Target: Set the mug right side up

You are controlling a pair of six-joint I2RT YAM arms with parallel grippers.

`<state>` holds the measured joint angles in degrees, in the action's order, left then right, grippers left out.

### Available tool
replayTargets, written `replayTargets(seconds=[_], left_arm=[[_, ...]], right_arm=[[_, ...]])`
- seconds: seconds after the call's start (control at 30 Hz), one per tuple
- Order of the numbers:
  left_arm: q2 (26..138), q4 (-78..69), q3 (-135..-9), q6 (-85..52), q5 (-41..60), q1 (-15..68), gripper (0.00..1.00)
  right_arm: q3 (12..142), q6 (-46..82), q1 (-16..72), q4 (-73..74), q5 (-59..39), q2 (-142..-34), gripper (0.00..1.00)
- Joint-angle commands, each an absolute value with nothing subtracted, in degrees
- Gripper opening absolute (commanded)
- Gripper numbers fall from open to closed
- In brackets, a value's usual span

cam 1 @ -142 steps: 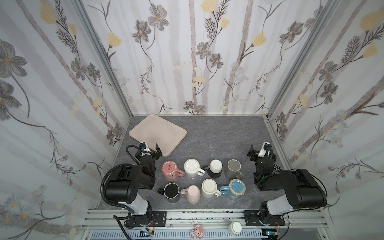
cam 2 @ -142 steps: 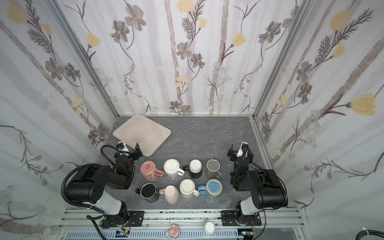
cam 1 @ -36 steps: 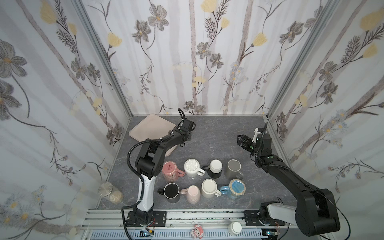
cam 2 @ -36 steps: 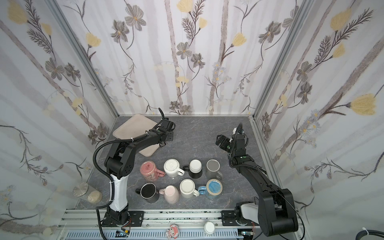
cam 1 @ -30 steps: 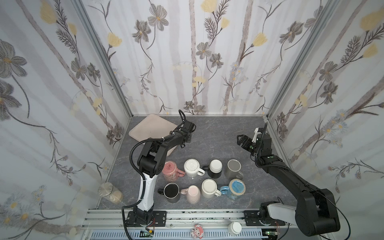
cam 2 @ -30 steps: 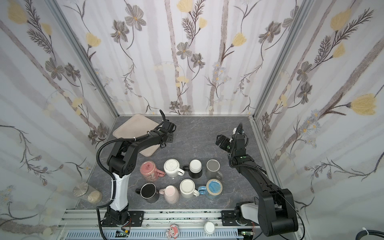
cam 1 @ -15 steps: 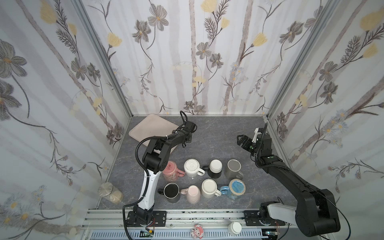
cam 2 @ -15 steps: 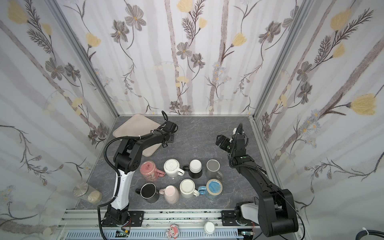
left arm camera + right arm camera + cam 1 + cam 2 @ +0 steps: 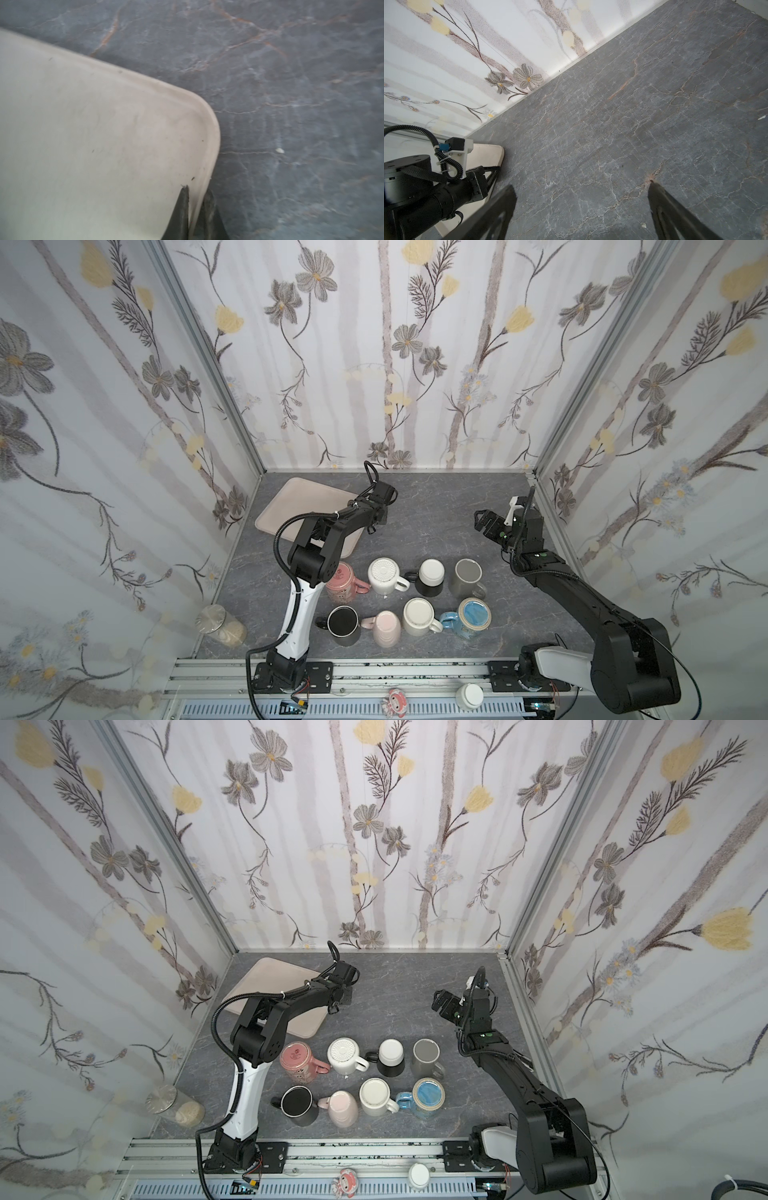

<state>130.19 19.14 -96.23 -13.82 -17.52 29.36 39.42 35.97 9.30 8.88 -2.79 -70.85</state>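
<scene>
My left gripper should go on pulling the beige tray's rim (image 9: 208, 172) that it is pinching until the tray sits straight in the space (image 9: 412, 529) behind the mugs, because that space is open.
Several mugs stand in two rows near the front of the table in both top views, most with their bases up: a pink patterned mug (image 9: 343, 578), a white ribbed mug (image 9: 384, 572), a grey mug (image 9: 467, 574), a blue mug (image 9: 473, 616). Neither gripper touches a mug. My left gripper (image 9: 197, 190) (image 9: 371, 526) is shut on the rim of the beige tray (image 9: 83, 124) (image 9: 299, 506), one finger (image 9: 182, 207) inside the rim and one outside. Well behind the mugs, my right gripper (image 9: 581, 185) (image 9: 482, 520) hangs open over bare table with nothing in it.
The tray (image 9: 266, 986) lies at the back left, close to the left wall. A glass jar (image 9: 218, 624) stands inside the left wall. A small figure (image 9: 397, 697) and a white cap (image 9: 469, 695) sit on the front rail. Walls close in three sides.
Over the last second my left gripper has closed onto the tray's rim near its right corner, shifting slightly. The right arm has stayed where it was, still open.
</scene>
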Motion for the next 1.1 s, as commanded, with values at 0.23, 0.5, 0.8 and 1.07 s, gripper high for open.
replayTargets(seconds=[0.23,0.5,0.8,1.07], left_arm=[[133.2,19.4,-106.1,-26.7,-8.2,33.7,0.0],[137.4,17.4,-115.2,-34.7,-3.3,37.4,0.0],[139.8,9.7,-117.4,-43.6,0.3,40.0,0.0],[135.4,7.1,-116.1,-40.3,0.9,39.6,0.55]], right_arm=[[39.4,36.5,9.4,10.5,-2.6,-72.1,0.98],[39.1,36.6,9.4,11.2,-3.5,-72.9,0.95],[39.0,36.4,10.0,11.4,-5.1,-74.1,0.95],[40.3,35.8,11.4,10.8,-6.3,-75.3,0.89]])
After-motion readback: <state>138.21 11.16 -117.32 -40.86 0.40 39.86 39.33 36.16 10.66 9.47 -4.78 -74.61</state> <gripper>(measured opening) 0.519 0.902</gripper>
